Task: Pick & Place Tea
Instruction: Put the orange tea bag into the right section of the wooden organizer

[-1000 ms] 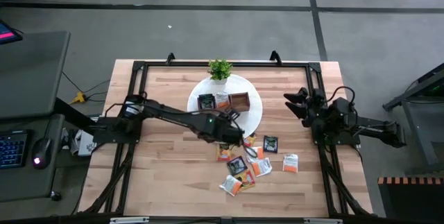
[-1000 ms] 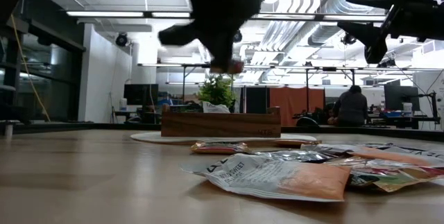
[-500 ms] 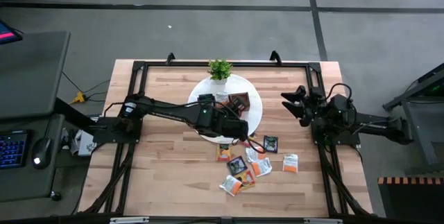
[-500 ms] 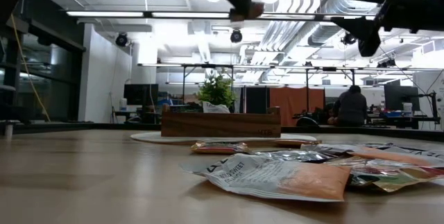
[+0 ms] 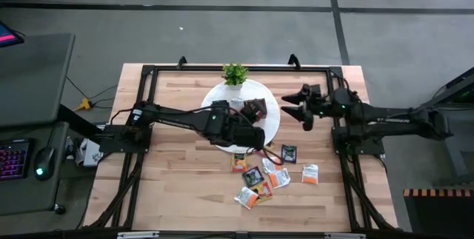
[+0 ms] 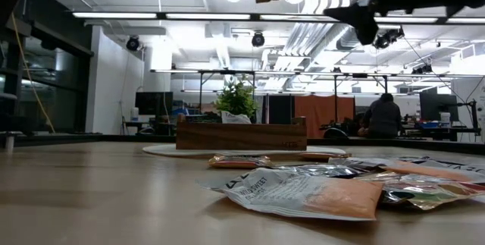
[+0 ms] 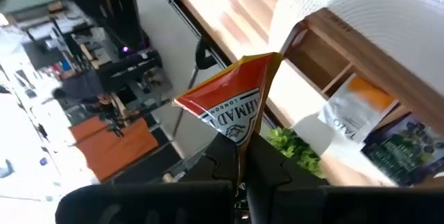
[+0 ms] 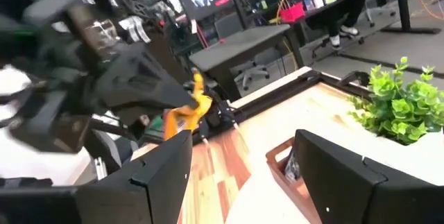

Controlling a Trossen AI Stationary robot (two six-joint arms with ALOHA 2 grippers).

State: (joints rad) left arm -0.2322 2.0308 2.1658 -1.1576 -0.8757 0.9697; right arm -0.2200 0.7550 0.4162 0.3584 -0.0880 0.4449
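Note:
The orange sachet in the left gripper is off to one side of the right gripper's fingers, so the right gripper needs to swing around and grab its loose end.
My left gripper hangs high over the near rim of the white round plate, shut on an orange tea sachet. On the plate stands the wooden tray, with a white sachet and a dark sachet in its compartments. Several more tea sachets lie loose on the table near the plate. To the plate's right my right gripper is raised and open, holding nothing, and it points toward the left gripper's orange sachet. My left gripper pinches the orange sachet by one edge between its two fingers. The fingers come from the table's left, slanting down. The sachet sticks out past the fingertips, lifted clear of the table, the plate and the tray.
A small green potted plant stands at the plate's far edge, behind the tray. A black frame runs round the tabletop. Bare wood lies left of the plate and along the near edge.
My left gripper has risen from just above the loose sachets, carrying the orange sachet up with it, and has tipped nearer to level. My right gripper has swung up and toward the table's left, closer to the plate, and stays open.

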